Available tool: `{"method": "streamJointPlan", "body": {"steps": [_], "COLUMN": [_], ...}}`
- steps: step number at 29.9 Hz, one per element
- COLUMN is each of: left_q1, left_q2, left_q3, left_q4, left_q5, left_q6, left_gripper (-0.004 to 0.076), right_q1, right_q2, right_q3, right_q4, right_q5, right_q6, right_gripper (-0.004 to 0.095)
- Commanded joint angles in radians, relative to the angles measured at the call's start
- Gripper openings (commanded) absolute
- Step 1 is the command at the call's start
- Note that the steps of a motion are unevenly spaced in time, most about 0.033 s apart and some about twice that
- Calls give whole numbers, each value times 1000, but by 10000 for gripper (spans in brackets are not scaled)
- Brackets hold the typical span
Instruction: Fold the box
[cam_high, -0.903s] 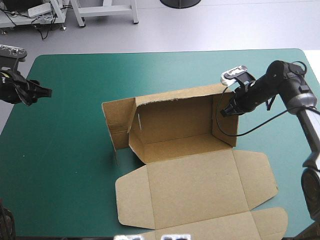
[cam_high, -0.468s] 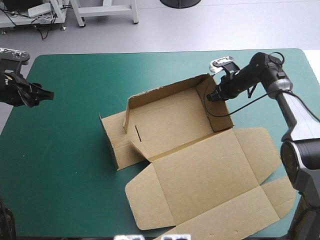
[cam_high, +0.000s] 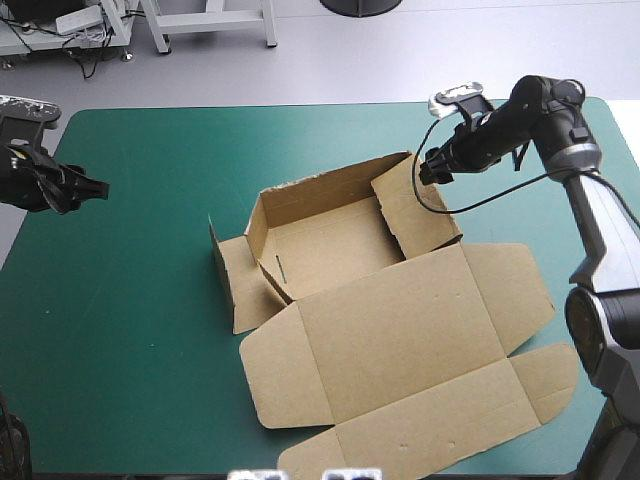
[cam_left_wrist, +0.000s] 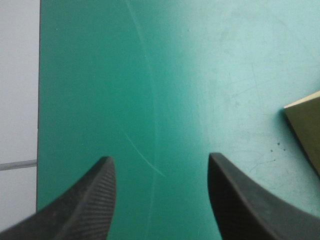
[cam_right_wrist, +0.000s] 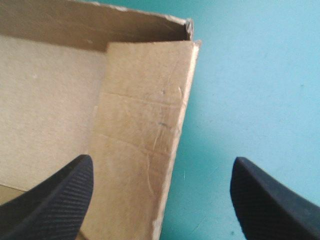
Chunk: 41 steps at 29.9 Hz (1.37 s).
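I expect the flat lid (cam_high: 405, 325) to slide along and stay spread out when I pull the box's side, because the lid is joined to the brown box along a long crease (cam_high: 380, 272).
The brown box (cam_high: 330, 245) lies mid-table as an open tray, its back wall (cam_high: 320, 185) raised and its lid (cam_high: 400, 340) flat toward the near edge. Its right side wall (cam_high: 415, 215) leans inward over the floor, and the left flap (cam_high: 235, 285) is splayed out. My right gripper (cam_high: 426, 172) hovers open just off that right wall's far corner. In the right wrist view the wall (cam_right_wrist: 145, 130) lies under and ahead of the right gripper (cam_right_wrist: 160, 200), untouched. My left gripper (cam_high: 98, 187) is open at the table's left side, far from the box; its gripper (cam_left_wrist: 160, 200) holds nothing.
Teal-green cover (cam_high: 140, 300) stretches wide between the left gripper and the box. The left wrist view shows the table's edge (cam_left_wrist: 39, 100) beside the gripper and a brown board corner (cam_left_wrist: 306, 125) ahead. The lid's front flaps (cam_high: 440, 425) reach near the table's near edge.
The right gripper opened, let go of the right side wall and drew back slightly. That wall dropped inward, and the box shifted a little. The left arm stayed still.
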Motion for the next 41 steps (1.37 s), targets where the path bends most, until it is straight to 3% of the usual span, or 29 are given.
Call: {"method": "streamJointPlan", "body": {"steps": [1,11,16,22,33,36,41], "left_q1": [1,1,1,1,1,1,1], "left_q2": [-30,-30,-30,-30,-40,-78,-189], "left_q3": [-22,-22,-22,-22,-4,74,248], "left_q4": [-17,-34,-34,-60,-92,-101,-90], "left_q5": [-49,-51,-16,55,55,55,-4], "left_q6": [-2,1,1,7,-35,-39,-7], "left_gripper": [398,398,398,398,398,398,398], "right_q1": [-2,86,128,128,128,128,128], "right_q2": [-116,-145,-92,-6,107,116,122], "right_q3": [-42,24,94,99,84,35,6], "right_q4": [-3,-69,-255,-257,-202,-187,-186], "right_q5": [23,24,23,23,-30,-32,-62], "right_q6": [34,22,72,71,67,67,22], "right_gripper": [766,764,724,684,675,670,512]}}
